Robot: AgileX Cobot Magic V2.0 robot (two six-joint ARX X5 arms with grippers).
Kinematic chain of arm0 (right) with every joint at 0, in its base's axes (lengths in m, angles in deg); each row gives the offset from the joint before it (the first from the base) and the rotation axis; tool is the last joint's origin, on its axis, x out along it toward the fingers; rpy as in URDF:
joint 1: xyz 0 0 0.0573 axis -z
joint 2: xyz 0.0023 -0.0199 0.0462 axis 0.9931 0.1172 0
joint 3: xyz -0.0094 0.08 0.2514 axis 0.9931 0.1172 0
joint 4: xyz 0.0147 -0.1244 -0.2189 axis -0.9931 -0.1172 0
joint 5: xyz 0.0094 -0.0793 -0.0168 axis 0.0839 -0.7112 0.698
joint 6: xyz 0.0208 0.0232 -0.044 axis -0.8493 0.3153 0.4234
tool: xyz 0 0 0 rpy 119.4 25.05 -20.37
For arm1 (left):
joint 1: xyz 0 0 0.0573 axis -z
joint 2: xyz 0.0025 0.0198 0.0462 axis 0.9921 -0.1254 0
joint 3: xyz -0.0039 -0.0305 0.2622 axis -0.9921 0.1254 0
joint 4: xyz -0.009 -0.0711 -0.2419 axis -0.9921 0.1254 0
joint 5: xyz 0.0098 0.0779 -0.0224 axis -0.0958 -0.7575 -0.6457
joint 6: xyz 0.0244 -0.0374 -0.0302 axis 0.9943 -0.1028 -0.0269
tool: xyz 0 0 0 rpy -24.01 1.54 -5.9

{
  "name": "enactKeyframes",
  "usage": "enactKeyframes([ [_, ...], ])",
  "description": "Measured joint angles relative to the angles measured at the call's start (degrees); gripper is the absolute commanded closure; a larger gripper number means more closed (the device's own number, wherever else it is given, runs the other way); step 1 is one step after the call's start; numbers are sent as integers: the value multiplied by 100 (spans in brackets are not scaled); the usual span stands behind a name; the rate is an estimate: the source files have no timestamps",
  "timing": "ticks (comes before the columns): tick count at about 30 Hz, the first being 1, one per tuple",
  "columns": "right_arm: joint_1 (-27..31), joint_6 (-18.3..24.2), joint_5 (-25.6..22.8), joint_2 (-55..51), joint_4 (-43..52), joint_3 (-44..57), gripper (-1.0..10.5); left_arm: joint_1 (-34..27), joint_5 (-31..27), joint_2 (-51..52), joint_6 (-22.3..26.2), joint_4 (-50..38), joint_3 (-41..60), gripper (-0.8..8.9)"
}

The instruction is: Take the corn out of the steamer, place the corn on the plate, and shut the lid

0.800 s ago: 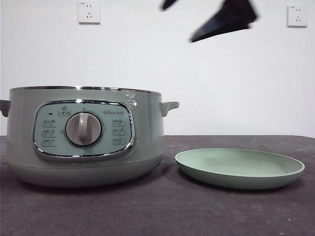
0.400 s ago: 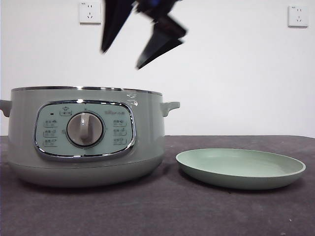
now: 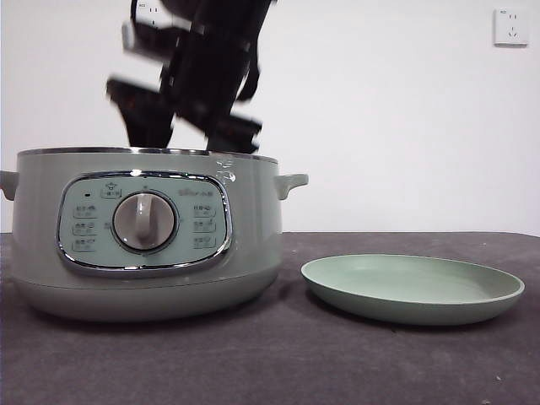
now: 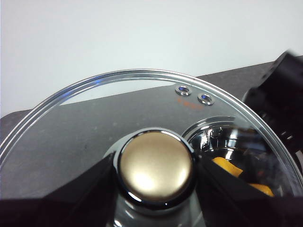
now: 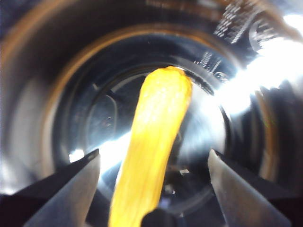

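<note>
I expect the cob to swing into line with my open fingers when I grip and lift, as the corn (image 5: pixel 150 142) lies with its far end at an angle (image 5: pixel 168 84) between them.
The corn (image 5: pixel 154 142), a yellow cob, lies on the shiny bottom of the steamer (image 5: pixel 61 94). My right gripper (image 5: pixel 154 153) is open, one jaw on either side of the cob and not touching it. From the front, that right gripper (image 3: pixel 187 126) comes down dark from above, its jaws already dipping behind the steel rim into the sage-green steamer (image 3: pixel 143 253). My left gripper (image 4: pixel 155 175) is shut on the round knob (image 4: pixel 155 166) of the glass lid (image 4: pixel 118 109), held away from the pot. The pale-green plate (image 3: pixel 412 291) sits to the right of the steamer with nothing on it.
Through the glass lid, the left wrist view shows the steamer's rim (image 4: pixel 213 137), a bit of corn (image 4: pixel 227 168) and the right arm (image 4: pixel 279 99). The dark table (image 3: pixel 295 363) runs across the front. A wall socket (image 3: pixel 510 25) is at the upper right.
The right arm has swung from the upper right leftward and down, and now hangs right over the steamer's opening. Steamer and plate have not moved.
</note>
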Motion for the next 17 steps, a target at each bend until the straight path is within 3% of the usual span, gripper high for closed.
enactKeyframes([
  [4, 4, 15, 2, 264, 39, 0, 619, 0, -2, -2, 0, 0, 0, 822],
  [9, 0, 50, -48, 446, 76, 0, 957, 0, 0, 0, 0, 0, 0, 822],
  [17, -81, 37, -446, 297, 76, 0, 959, 0, -2, -13, -7, 11, 0, 822],
])
